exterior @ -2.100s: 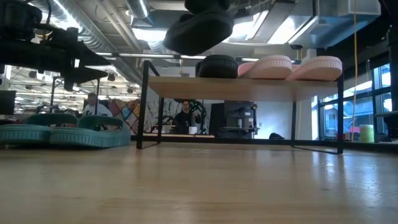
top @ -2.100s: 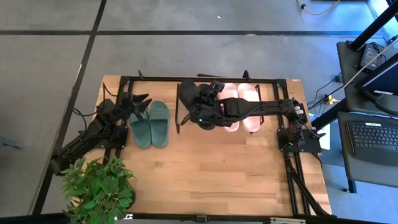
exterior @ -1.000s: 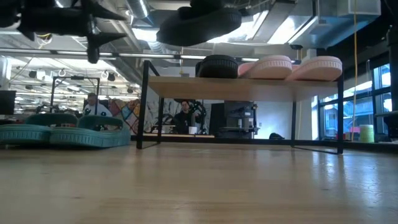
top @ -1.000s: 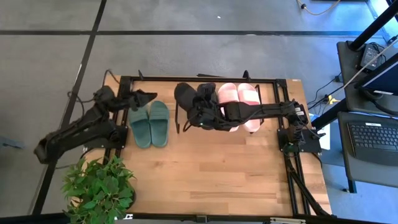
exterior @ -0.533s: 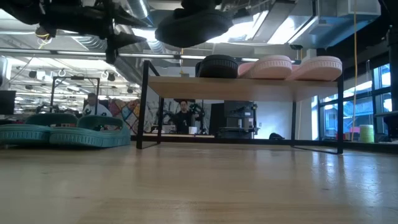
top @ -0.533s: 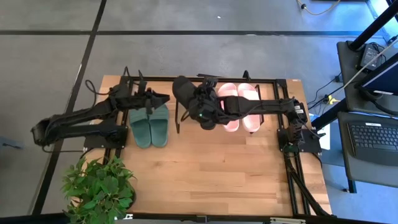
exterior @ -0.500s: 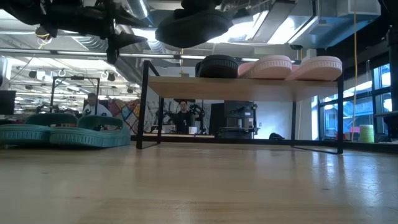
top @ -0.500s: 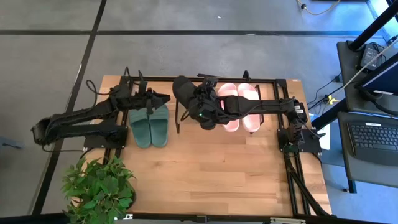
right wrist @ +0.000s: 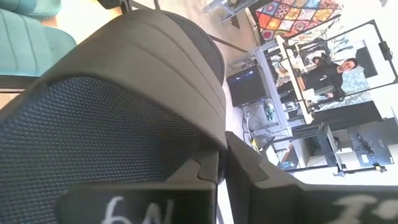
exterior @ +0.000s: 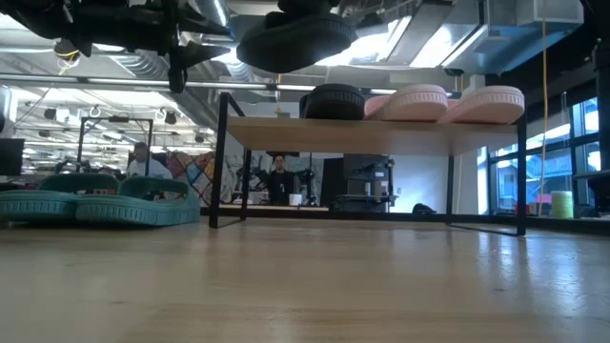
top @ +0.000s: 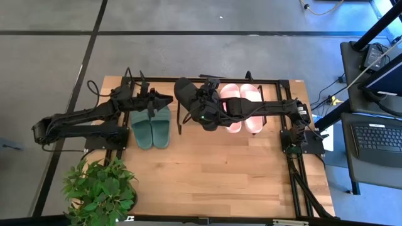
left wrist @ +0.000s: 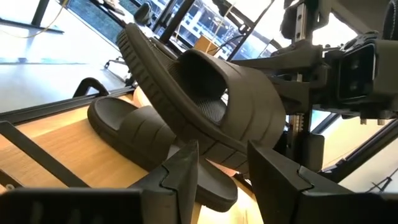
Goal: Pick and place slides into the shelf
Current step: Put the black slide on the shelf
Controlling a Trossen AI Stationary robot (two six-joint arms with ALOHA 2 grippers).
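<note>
I need to take the black slide by its toe end (right wrist: pixel 208 40) with my left gripper before putting it on the shelf, because my right gripper is pinching it by its strap's edge (right wrist: pixel 198 123), which leaves it tilted.
My right gripper (top: pixel 200 103) is shut on a black slide (top: pixel 186 91) and holds it in the air above the shelf's (exterior: pixel 372 133) left end. The second black slide (exterior: pixel 334 101) and the pink pair (top: pixel 242 107) rest sole-down on the shelf board. The dark green pair (top: pixel 152 124) lies sole-down on the table, left of the shelf. My left gripper (top: pixel 164 99) is open, raised over the green pair, pointing toward the table's right. In its wrist view its gap (left wrist: pixel 221 152) faces the held slide (left wrist: pixel 205 93) without touching it. My right gripper (right wrist: pixel 222 163) pinches the black slide's wide strap at its edge (right wrist: pixel 214 140). One finger is on the mesh lining inside, the other on the ribbed outer face. The slide is lifted clear of the shelf, tilted, with its toe toward the table's far-left.
A potted plant (top: pixel 100 188) stands at the table's near-left corner. The shelf's black frame (top: pixel 182 119) runs along the far edge. Bare wooden tabletop (top: pixel 220 169) lies in front of the shelf. A person (exterior: pixel 278 176) shows in the room behind.
My left gripper has swung toward the table's right, over the green pair, closing on the held black slide. My right gripper has carried the black slide slightly toward the far edge while keeping its hold.
</note>
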